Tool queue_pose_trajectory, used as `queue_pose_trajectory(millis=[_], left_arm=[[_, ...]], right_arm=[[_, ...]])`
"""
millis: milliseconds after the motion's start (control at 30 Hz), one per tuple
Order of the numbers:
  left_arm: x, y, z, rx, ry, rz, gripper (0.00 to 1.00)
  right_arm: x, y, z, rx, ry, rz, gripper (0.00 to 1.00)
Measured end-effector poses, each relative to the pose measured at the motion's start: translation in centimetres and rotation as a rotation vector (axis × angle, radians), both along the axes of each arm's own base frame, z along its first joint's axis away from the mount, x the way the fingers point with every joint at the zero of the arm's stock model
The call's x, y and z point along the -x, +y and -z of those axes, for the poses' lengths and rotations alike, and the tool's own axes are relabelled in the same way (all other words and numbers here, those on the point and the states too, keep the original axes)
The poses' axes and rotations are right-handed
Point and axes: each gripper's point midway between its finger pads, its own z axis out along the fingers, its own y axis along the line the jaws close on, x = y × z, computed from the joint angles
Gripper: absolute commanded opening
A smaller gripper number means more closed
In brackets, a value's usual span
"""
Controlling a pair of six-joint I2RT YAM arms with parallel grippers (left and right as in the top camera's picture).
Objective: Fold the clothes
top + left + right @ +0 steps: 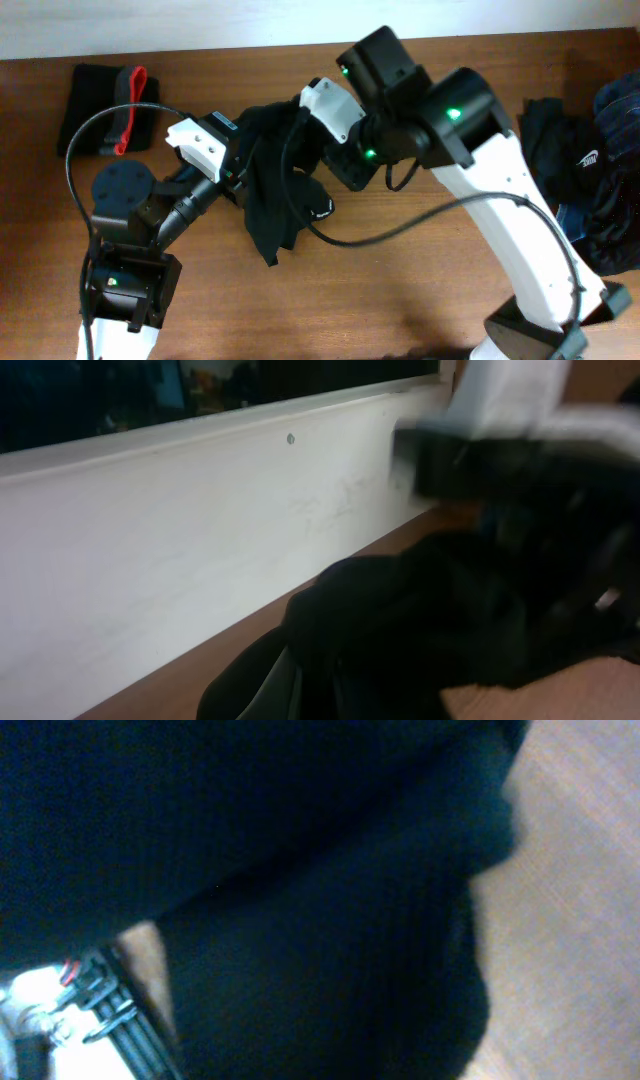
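The black shirt hangs bunched (272, 150) between my two grippers. My left gripper should open and grab the trailing lower end (271, 242) while my right gripper raises the shirt.
A black shirt (275, 205) hangs bunched in the middle of the table, held up between my two grippers, with its lower end trailing onto the wood. My left gripper (247, 152) is shut on its left side. In the left wrist view the dark cloth (430, 620) covers the jaws. My right gripper (306, 122) is shut on the shirt's top right part. Black fabric (300, 900) fills the right wrist view and hides the fingers. The white chest logo is in view.
A folded black garment with a red strip (105, 110) lies at the back left. A pile of dark and blue clothes (590, 190) lies at the right edge. A white wall (200, 530) runs along the table's far side.
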Motion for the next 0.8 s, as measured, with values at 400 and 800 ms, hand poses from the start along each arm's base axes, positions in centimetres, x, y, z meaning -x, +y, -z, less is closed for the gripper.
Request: queue_pose_trajectory(millis=[400,800], left_arm=[[0.0,0.0,0.2,-0.002,0.011,0.000,0.08],[-0.3,0.4,0.1,-0.006,0.002,-0.032,1.00]], right_arm=[[0.6,-0.8,-2.0,-0.018,-0.058,0.011,0.04],[-1.3,-2.9,-3.3,0.039,-0.178,0.137,0.04]])
